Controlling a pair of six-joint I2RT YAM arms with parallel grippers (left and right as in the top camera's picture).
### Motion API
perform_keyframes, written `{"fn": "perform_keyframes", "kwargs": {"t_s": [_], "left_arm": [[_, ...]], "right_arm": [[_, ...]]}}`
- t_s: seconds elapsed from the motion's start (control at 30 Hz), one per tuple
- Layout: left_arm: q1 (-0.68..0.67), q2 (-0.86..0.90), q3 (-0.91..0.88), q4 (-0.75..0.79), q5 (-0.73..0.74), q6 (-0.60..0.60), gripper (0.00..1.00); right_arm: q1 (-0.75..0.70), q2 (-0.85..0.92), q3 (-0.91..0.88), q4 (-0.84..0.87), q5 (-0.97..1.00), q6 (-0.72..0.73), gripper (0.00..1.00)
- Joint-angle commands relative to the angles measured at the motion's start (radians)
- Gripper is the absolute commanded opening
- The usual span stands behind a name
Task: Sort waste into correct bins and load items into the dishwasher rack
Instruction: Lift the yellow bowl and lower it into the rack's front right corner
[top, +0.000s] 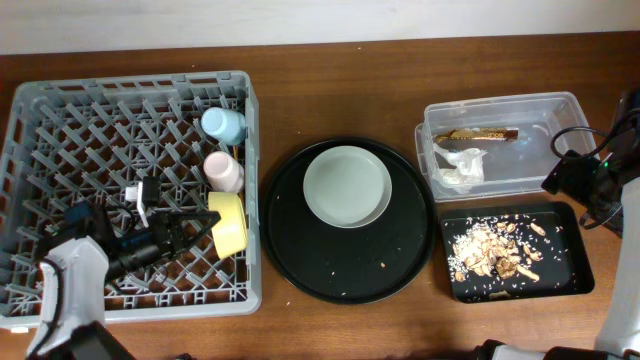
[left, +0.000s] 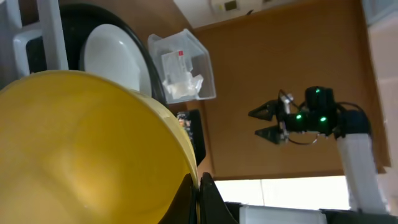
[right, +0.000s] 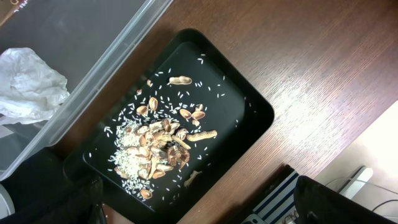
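Observation:
I keep lowering the yellow bowl with my left gripper onto the rack's pegs and let go of it there, as the yellow bowl is on edge over the rack's free corner beside the pink cup.
The grey dishwasher rack holds a light blue cup and a pink cup along its right side. My left gripper is shut on the rim of the yellow bowl, held on edge over the rack. In the left wrist view the bowl fills the lower left of the frame, left of the fingers. The pale plate lies on the round black tray. The clear tub holds the gold wrapper and white tissue. The small black tray holds food scraps. My right gripper is open and empty above it. Chopsticks show in the rack by the pink cup.
The large round black tray sits mid-table between rack and bins, with a few crumbs on it. In the right wrist view the scraps, the tray and the tissue lie below. A cable loops by the right arm.

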Motion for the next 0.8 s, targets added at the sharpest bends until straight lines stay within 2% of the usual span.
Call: {"fn": "perform_keyframes", "kwargs": {"t_s": [0.0, 0.23, 0.4, 0.57, 0.67, 0.77], "left_arm": [[0.006, 0.061, -0.011, 0.035, 0.010, 0.020, 0.00], [0.066, 0.113, -0.003, 0.040, -0.143, 0.015, 0.01], [0.162, 0.111, 0.050, -0.045, -0.288, 0.016, 0.11], [0.189, 0.111, 0.111, -0.131, -0.354, 0.016, 0.38], [0.189, 0.109, 0.154, -0.166, -0.353, 0.016, 0.49], [0.189, 0.095, 0.212, -0.211, -0.346, 0.016, 0.53]], "right_arm": [[-0.003, 0.003, 0.007, -0.003, 0.016, 0.006, 0.99], [-0.003, 0.003, 0.007, -0.003, 0.016, 0.006, 0.99], [-0.003, 0.003, 0.007, -0.003, 0.016, 0.005, 0.99], [-0.003, 0.003, 0.007, -0.003, 0.016, 0.006, 0.99], [-0.003, 0.003, 0.007, -0.003, 0.016, 0.005, 0.99], [-0.003, 0.003, 0.007, -0.003, 0.016, 0.005, 0.99]]}}
